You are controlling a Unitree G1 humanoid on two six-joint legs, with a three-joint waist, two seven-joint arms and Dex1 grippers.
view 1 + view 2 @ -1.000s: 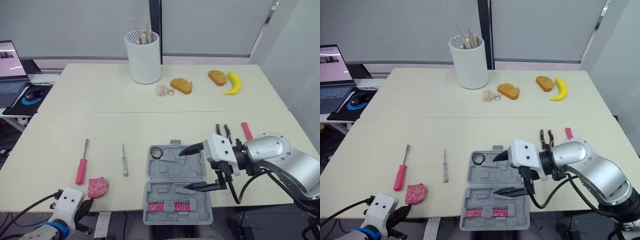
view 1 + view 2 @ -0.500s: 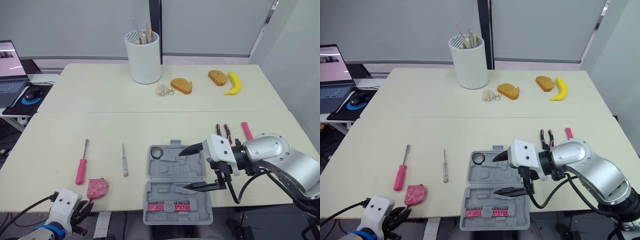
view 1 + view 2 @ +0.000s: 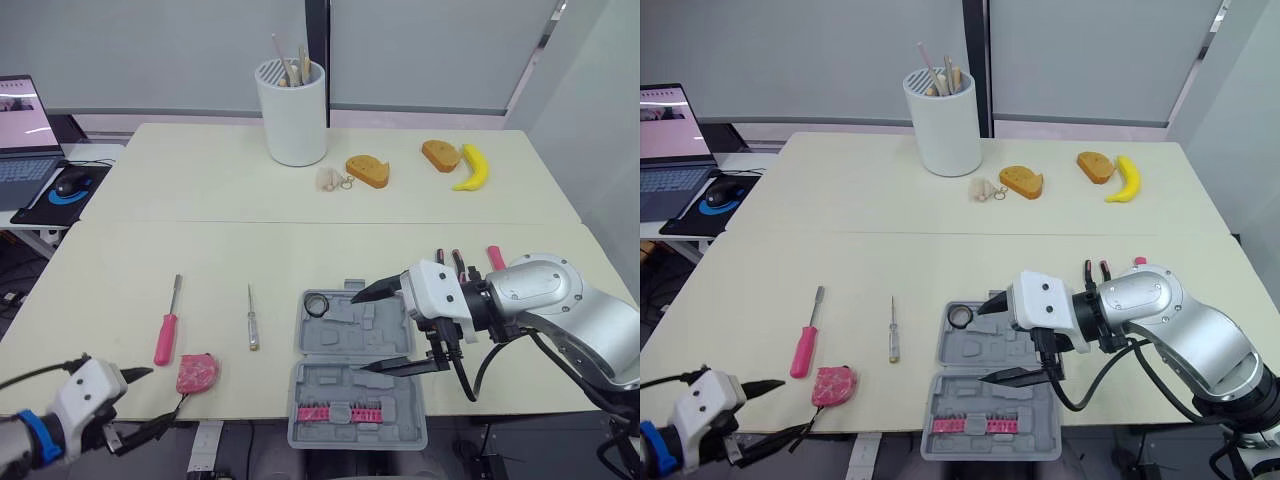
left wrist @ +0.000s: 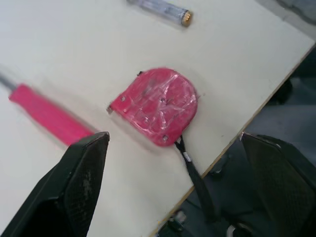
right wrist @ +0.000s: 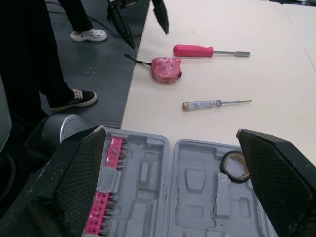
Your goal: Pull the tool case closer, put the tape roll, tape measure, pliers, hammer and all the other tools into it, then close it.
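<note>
The black strap (image 4: 195, 174) is attached to the tape measure's corner (image 4: 177, 141), its end loose past the table's edge, so it will trail and dangle when I lift.
The grey tool case (image 3: 355, 372) lies open at the table's front edge, with a tape roll (image 3: 315, 304) in its far left corner and pink bits (image 3: 350, 413) in its near half. My right gripper (image 3: 362, 332) hovers open over the case, holding nothing. A pink tape measure (image 4: 155, 106) rests near the front edge, its black strap hanging over. My left gripper (image 3: 160, 395) is open just off the edge, left of the tape measure and apart from it. A red-handled screwdriver (image 3: 165, 335) and a small screwdriver (image 3: 251, 320) lie left of the case. Pliers (image 3: 447, 258) and a pink hammer handle (image 3: 494, 256) show behind my right arm.
A white utensil holder (image 3: 293, 115), two bread pieces (image 3: 365, 170), a banana (image 3: 468, 168) and a small keyring item (image 3: 325, 180) sit at the back. A laptop (image 3: 20, 130) and mouse (image 3: 68, 185) are on a side desk at left. A person's legs (image 5: 64, 74) stand near the table's front.
My left gripper has gone from shut to open and shifted left, low beside the table edge. The right gripper stays open over the case. The head camera has shifted slightly.
</note>
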